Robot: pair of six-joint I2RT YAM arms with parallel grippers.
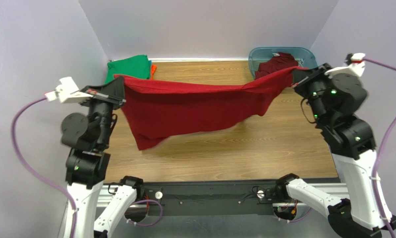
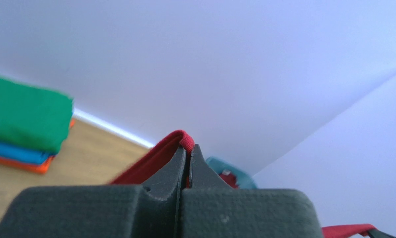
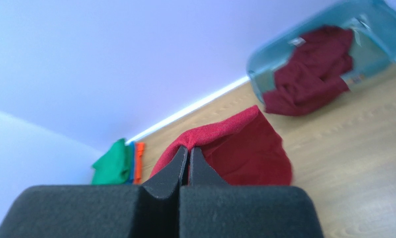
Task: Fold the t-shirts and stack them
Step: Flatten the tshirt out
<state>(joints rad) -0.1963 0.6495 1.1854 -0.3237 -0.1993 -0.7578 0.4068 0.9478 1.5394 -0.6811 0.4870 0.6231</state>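
The dark red t-shirt's lower part hangs down below both grippers, so next I swing it out toward the black rail and then lower the t-shirt flat before I fold it.
A dark red t-shirt [image 1: 195, 106] hangs stretched in the air between both arms, its lower part drooping toward the table. My left gripper [image 1: 121, 90] is shut on its left edge [image 2: 186, 143], the hem pinched between the fingertips. My right gripper [image 1: 297, 75] is shut on its right edge [image 3: 220, 131]. A second dark red t-shirt [image 1: 277, 64] lies crumpled in the teal tub [image 1: 304, 52]. Folded shirts are stacked at the back left: green [image 1: 129, 67] on top, blue [image 2: 14, 151] under it, orange [image 1: 154, 69] at the bottom.
The wooden table [image 1: 244, 153] is walled in by pale purple panels on three sides. The teal tub [image 3: 379, 29] stands in the back right corner. A black rail with the arm bases [image 1: 210, 191] runs along the near edge.
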